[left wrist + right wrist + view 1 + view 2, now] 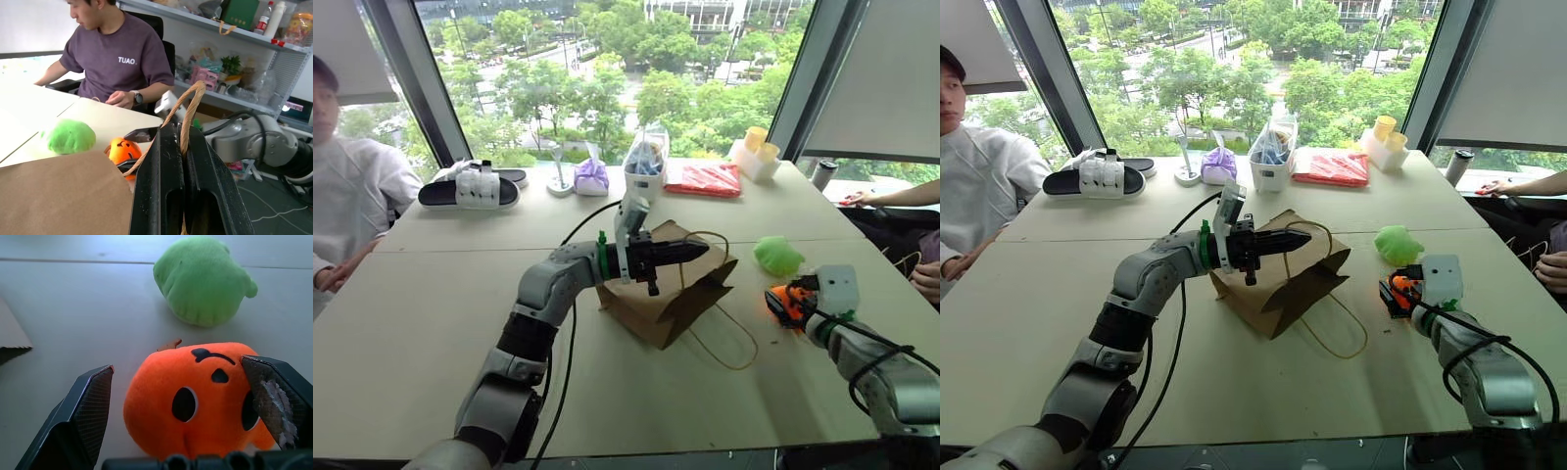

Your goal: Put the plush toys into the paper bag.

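The orange plush toy [195, 399] will squeeze narrow when the robot carries it into the bag, because a soft crease [186, 440] dents the plump fabric between its dark spots.
The brown paper bag [658, 299] lies tilted at the table's middle. My left gripper [693, 252] is shut on its twine handle [188, 110], which runs up between the two black fingers. To the right, the orange plush toy [195, 401] with dark spots sits on the table between the wide-apart fingers [90, 404] of my right gripper [177, 364], which is open; I cannot tell if the pads touch it. The light green plush toy [776, 257] rests on the table just beyond the orange one [790, 302], apart from it.
Along the far edge stand a pair of slippers [470, 188], a purple tied pouch [591, 176], a clear bag of blue items [646, 162], a red packet [705, 179] and yellow cups [756, 149]. One person [347, 196] sits at the left, another's hand [859, 198] rests at the right.
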